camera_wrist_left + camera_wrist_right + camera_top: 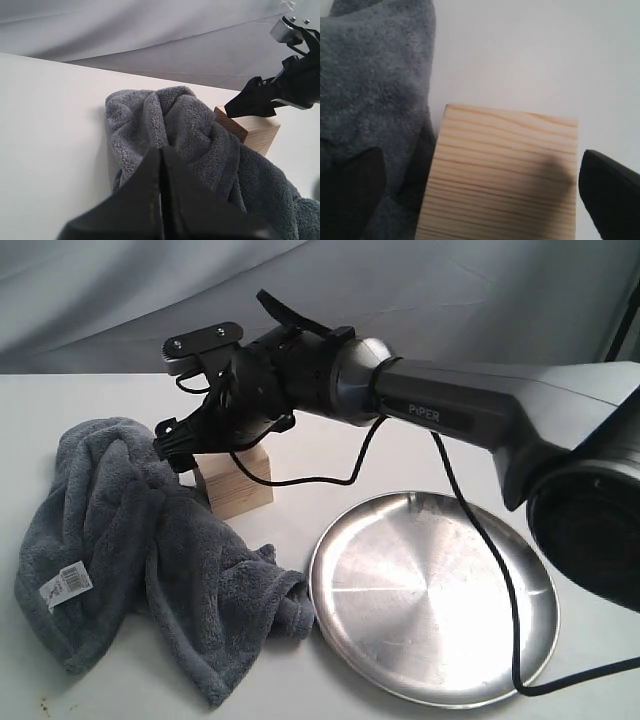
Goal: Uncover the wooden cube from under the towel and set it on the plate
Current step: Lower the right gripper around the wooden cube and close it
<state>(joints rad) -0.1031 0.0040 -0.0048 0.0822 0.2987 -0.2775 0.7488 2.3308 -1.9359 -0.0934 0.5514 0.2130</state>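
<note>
The wooden cube's top [501, 172] is clear of the towel and between my open fingers, so my right gripper should keep going down until the fingers are on either side of the cube's sides [574, 187].
The wooden cube [237, 485] stands uncovered on the table, with the dark grey towel [130, 540] crumpled against its left side. My right gripper [182, 445] reaches across from the right and hovers just over the cube. In the right wrist view this gripper [480, 192] is open: its two dark fingers stand on either side of the cube [505, 170], one over the towel [370, 90], neither touching the wood. My left gripper [161, 151] is shut on nothing, short of the towel [170, 125]. The silver plate [435, 595] lies empty at the front right.
The right arm's cable [480, 540] droops across the plate's rim. The towel's white tag [65, 587] faces up at the front left. A grey cloth backdrop [400, 290] closes off the back of the white table [100, 390].
</note>
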